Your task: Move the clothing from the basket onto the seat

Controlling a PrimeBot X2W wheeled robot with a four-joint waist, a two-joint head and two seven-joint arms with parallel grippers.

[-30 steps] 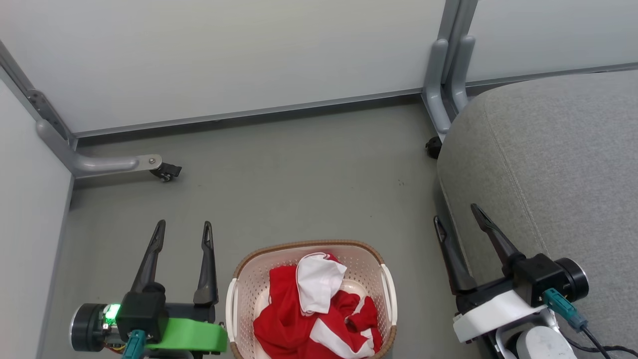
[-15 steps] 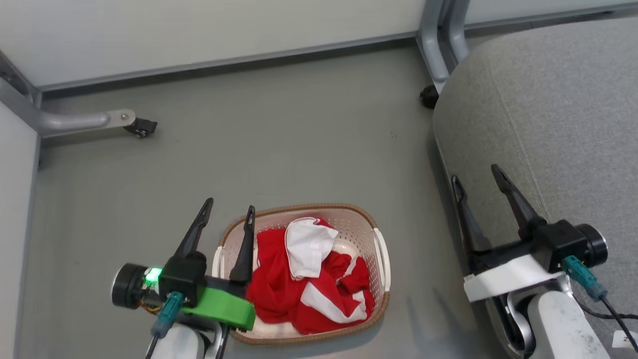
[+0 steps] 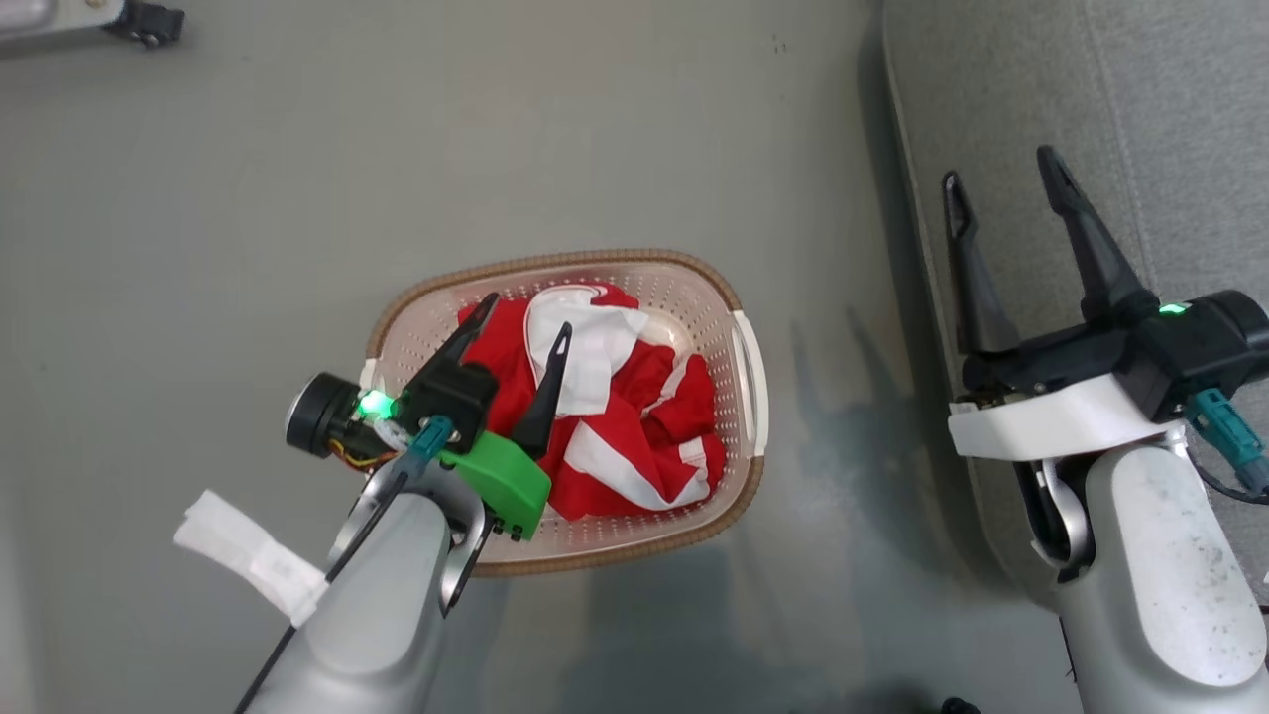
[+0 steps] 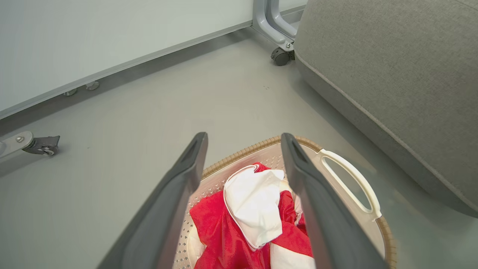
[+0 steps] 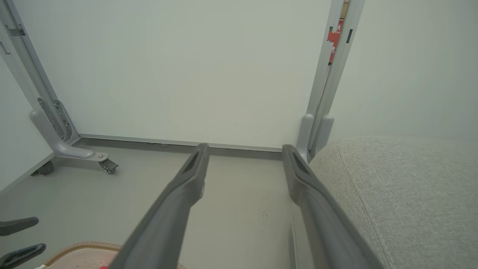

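Note:
I see a red bundle with its own white trim [image 3: 686, 411] lying beside the white fold [image 3: 585, 347], so the bundle will stay behind when I carry the fold away.
The cream basket [image 3: 739, 342] with a brown rim stands on the grey floor, left of the grey seat [image 3: 1170, 119]. Crumpled red clothing [image 3: 634, 436] with white panels lies inside it. My left gripper [image 3: 527, 312] hangs open over the basket's left half, fingers well above the fabric and holding nothing. In the left wrist view the left gripper [image 4: 243, 136] frames the white fold of the clothing [image 4: 254, 201] and the basket's rim [image 4: 257, 145]. My right gripper [image 3: 999, 167] is open and empty above the seat's left edge. The right gripper [image 5: 245, 147] points at the wall beside the seat [image 5: 403, 194].
Pale partition walls [image 5: 186, 67] close off the far side, with grey metal feet on castors [image 4: 41, 144] [image 4: 280, 58] on the floor. A white tag [image 3: 248, 560] hangs from my left forearm. Bare grey floor [image 3: 297, 178] surrounds the basket.
The head camera has tilted down, so the whole scene has shifted up. My left gripper has moved right, from beside the basket to over the clothing. The right gripper stays open by the seat.

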